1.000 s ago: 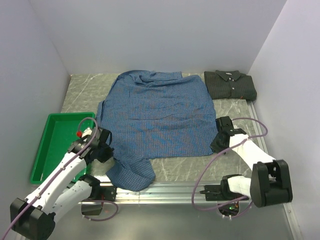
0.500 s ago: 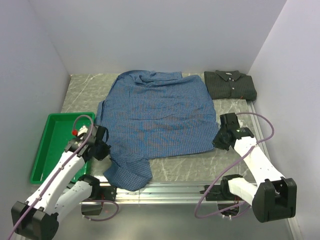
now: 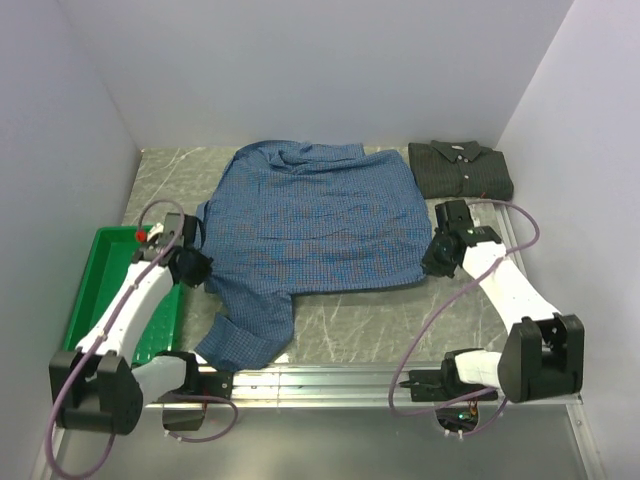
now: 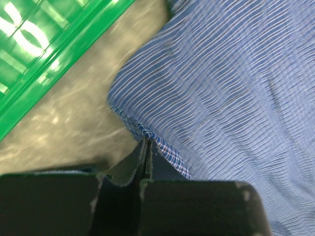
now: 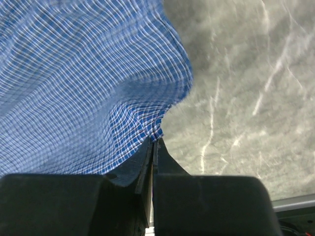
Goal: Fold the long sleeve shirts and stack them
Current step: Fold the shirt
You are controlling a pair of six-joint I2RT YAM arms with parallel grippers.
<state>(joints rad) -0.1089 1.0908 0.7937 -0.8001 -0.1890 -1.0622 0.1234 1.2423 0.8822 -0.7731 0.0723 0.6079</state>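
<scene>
I should keep moving my left gripper toward the blue shirt's collar [image 3: 300, 155] until the front edge lies folded over, because my grippers are pinching both ends of the blue shirt's front edge [image 3: 350, 289].
The blue checked long sleeve shirt [image 3: 310, 220] lies spread over the middle of the table, collar toward the back wall. One sleeve [image 3: 250, 330] trails to the front left edge. My left gripper [image 3: 197, 268] is shut on the shirt's left hem [image 4: 147, 135]. On the other side, my right gripper [image 3: 433, 262] is shut on the shirt's front right corner [image 5: 156, 132]. Both pinched edges are lifted slightly off the table. The dark green-charcoal long sleeve shirt [image 3: 460, 170] sits folded at the back right corner.
A green plastic tray [image 3: 95, 290] lies on the left side next to my left arm, its rim also in the left wrist view [image 4: 59, 54]. Side walls stand close on both sides. The marbled grey tabletop [image 3: 380, 325] shows in front of the shirt.
Both grippers have moved toward the back wall, dragging the shirt's front edge with them. The front hem now lies farther back and the trailing sleeve has stretched out.
</scene>
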